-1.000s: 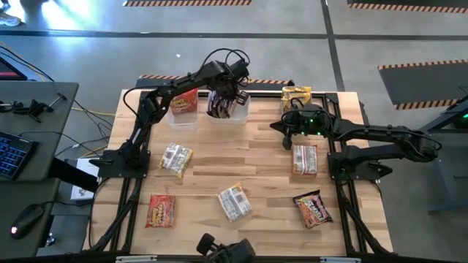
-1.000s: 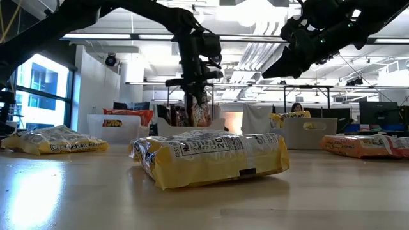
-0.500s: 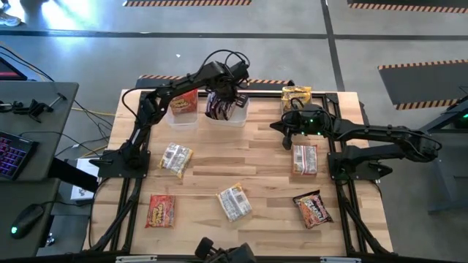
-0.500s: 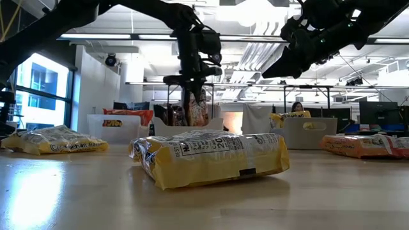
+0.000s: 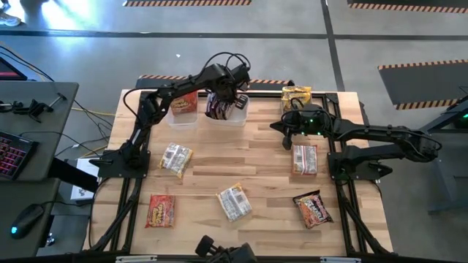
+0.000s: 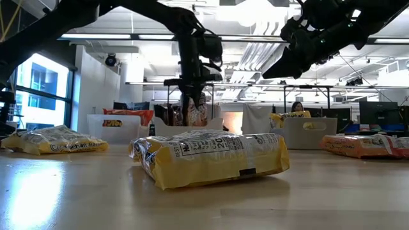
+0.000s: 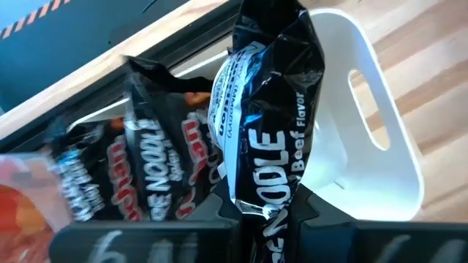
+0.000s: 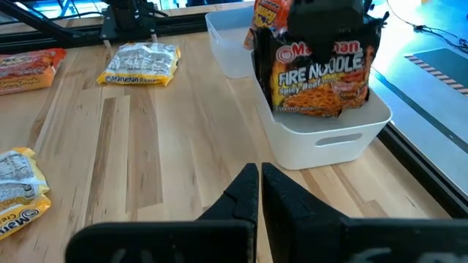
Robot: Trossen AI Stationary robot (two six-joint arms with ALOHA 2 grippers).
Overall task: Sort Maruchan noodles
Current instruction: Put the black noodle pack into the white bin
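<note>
I should open my left gripper and push the dark packet (image 6: 196,111) down beside the other dark packets (image 7: 150,150), because it sticks up high above the middle white tub's rim.
My left gripper (image 5: 225,93) is over the middle white tub (image 5: 238,117) at the table's far edge, shut on a dark brown-maroon noodle packet (image 7: 267,124). More dark packets (image 7: 139,175) stand in that tub. My right gripper (image 8: 259,186) is shut and empty, held above the table right of centre (image 5: 287,136). Lying flat on the table are two yellow packets (image 5: 176,158) (image 5: 234,202) (image 5: 305,159), two red-orange ones and a dark one (image 5: 313,209). My left gripper pinches the dark packet's upper long edge (image 7: 276,219) between its two fingers, coming from above and pointing down. The packet hangs upright below the fingers (image 8: 318,73), with its lower end down inside the middle tub's rim, next to the other dark packets.
A tub with red-orange packets (image 5: 183,106) stands left of the middle tub, and a tub with yellow packets (image 5: 296,96) stands right of it. Bare wood lies across the table's centre (image 5: 241,157). A person sits far behind the table (image 6: 297,107).
My left gripper has edged slightly toward the table's left over the middle tub. It still holds the dark packet upright.
</note>
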